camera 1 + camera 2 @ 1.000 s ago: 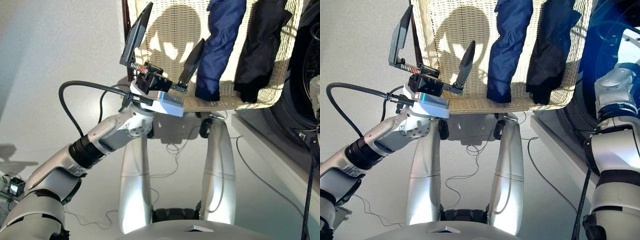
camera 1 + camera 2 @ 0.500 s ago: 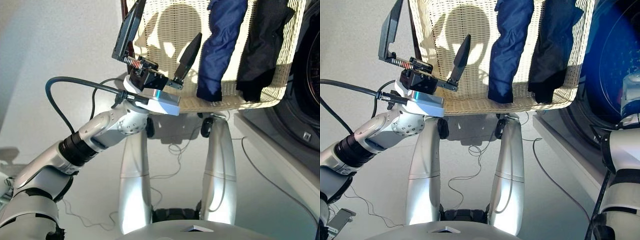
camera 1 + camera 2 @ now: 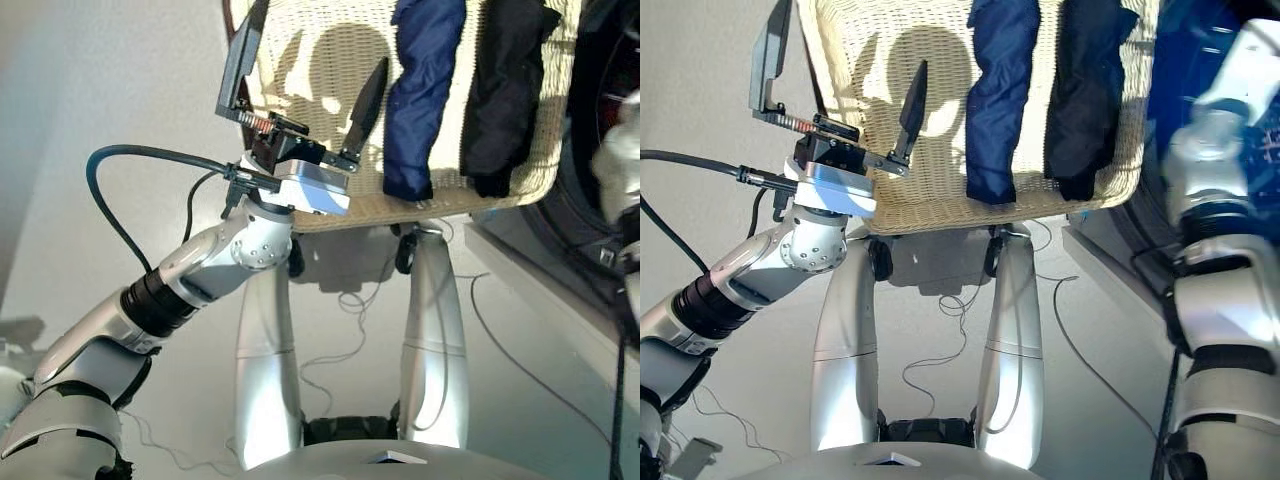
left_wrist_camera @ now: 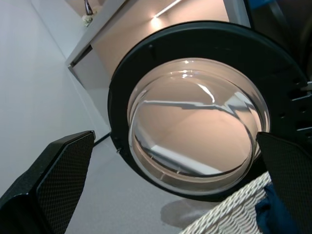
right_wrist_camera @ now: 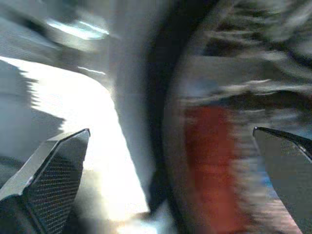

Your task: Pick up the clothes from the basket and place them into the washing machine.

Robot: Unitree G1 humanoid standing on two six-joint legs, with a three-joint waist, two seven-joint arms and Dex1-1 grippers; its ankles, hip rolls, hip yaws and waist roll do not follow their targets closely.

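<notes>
The navy blue garment [image 3: 420, 110] will come free when I lift it and the black garment will stay behind, because a piece of cream wicker [image 3: 451, 140] separates the garments.
The cream wicker basket [image 3: 330, 50] lies ahead with a navy blue garment [image 3: 420, 90] and a black garment [image 3: 505, 90] side by side in its right half. My left gripper [image 3: 300, 85] hangs open over the basket's bare left half, holding nothing. Its wrist view looks past the basket rim [image 4: 229, 209] at the washing machine's round glass door [image 4: 195, 122]. The washing machine [image 3: 590, 200] stands at the right. My right gripper [image 5: 170, 130] is open at the drum's dark round rim. A blurred coral red patch [image 5: 209, 161] shows inside.
Thin cables [image 3: 340, 300] trail over the pale floor below the basket. A low white ledge [image 3: 540, 290] runs along the foot of the machine at the right. My right arm [image 3: 1210, 130] is raised beside the basket's right edge.
My right arm has swung up into view at the right, blurred by motion. The left gripper has edged up and left over the basket, still open. The clothes lie as before.
</notes>
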